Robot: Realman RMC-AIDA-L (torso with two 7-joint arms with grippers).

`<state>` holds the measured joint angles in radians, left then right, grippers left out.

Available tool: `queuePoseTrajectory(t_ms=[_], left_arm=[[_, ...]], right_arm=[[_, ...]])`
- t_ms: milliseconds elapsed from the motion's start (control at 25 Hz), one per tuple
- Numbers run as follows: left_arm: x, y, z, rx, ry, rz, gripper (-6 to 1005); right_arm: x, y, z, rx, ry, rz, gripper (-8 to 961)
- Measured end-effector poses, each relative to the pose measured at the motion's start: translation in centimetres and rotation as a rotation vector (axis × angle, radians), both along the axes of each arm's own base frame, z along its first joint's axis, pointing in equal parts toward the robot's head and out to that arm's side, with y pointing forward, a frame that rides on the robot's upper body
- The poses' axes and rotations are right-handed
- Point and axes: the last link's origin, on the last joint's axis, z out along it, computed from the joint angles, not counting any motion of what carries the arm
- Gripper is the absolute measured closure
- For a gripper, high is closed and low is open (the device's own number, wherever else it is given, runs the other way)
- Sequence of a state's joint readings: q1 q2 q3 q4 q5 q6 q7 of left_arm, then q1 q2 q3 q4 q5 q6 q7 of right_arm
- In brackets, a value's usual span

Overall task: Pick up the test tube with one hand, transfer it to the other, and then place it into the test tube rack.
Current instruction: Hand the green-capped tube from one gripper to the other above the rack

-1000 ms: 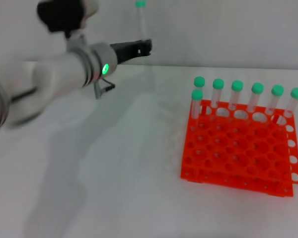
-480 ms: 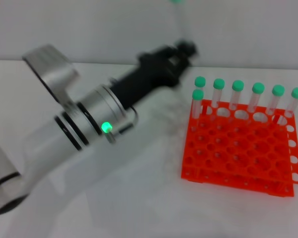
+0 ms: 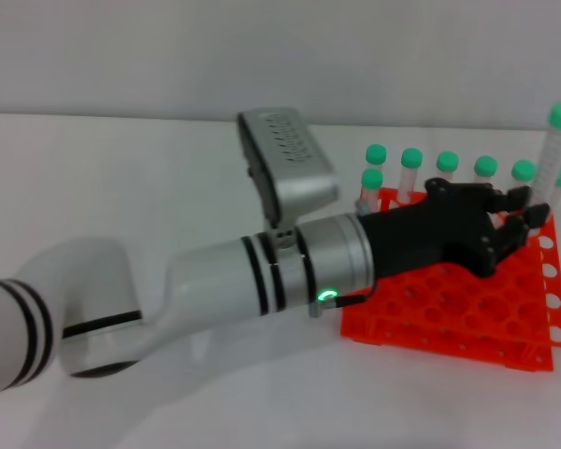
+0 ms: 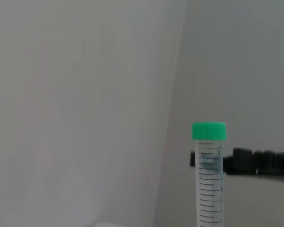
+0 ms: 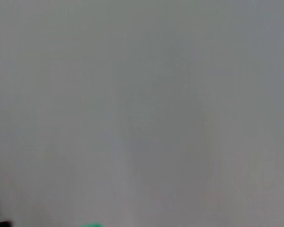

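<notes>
I should now move my right gripper in until its fingers close below the green cap, because the test tube's upper part (image 3: pixel 551 164) stands free above my left gripper.
My left gripper (image 3: pixel 516 220), black with several prongs on a white and silver arm, reaches across the orange test tube rack (image 3: pixel 449 290) and is shut on the test tube (image 3: pixel 552 159). The tube is clear with a green cap, stands nearly upright and sits above the rack's far right corner. Its lower end is hidden behind the fingers (image 3: pixel 505 234). The left wrist view shows the tube's upper part and cap (image 4: pixel 208 131) against a grey wall. My right gripper does not show in the head view.
Several other green-capped tubes (image 3: pixel 411 173) stand in the rack's back rows. A blurred black shape (image 4: pixel 258 161) lies behind the held tube in the left wrist view. The white table (image 3: pixel 122 178) extends to the left. The right wrist view shows a grey wall.
My left arm has swung from the far left of the table across to the right, carrying the test tube, and its gripper now hangs over the rack.
</notes>
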<state>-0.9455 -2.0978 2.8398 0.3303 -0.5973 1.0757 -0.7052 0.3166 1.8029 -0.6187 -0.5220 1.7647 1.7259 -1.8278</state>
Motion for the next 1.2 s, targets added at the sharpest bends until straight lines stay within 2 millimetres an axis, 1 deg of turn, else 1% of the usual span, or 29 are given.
queuePoseTrajectory(t_ms=[160,280,480,720,880,1080,1200], left_arm=[[0.8,0.3,-0.7,-0.002,0.050,-0.022,808],[1.0,0.7,-0.7,0.012,0.072,-0.029,809],[1.4,1.1,-0.5,0.031,0.084,-0.049,809],[1.7,1.8,-0.3,0.064,0.086,-0.053,808],[1.7,1.7,-0.3,0.072,0.086,-0.058,808],[1.7,1.8,-0.2,0.074,0.088,-0.059,808],[1.7,1.8,-0.2,0.074,0.088,-0.059,809]], right_arm=[[-1.9,1.2,-0.6,-0.085,-0.018,0.057,99],[-3.1,2.0,-0.9,-0.148,-0.024,0.091,99],[-4.9,3.3,-1.8,-0.203,-0.026,0.135,100],[-6.8,4.4,-3.9,-0.263,-0.022,0.179,100],[-7.5,4.7,-4.7,-0.280,-0.025,0.194,101],[-7.7,4.9,-4.9,-0.270,-0.022,0.193,101],[-7.7,5.0,-5.1,-0.259,-0.023,0.191,302]])
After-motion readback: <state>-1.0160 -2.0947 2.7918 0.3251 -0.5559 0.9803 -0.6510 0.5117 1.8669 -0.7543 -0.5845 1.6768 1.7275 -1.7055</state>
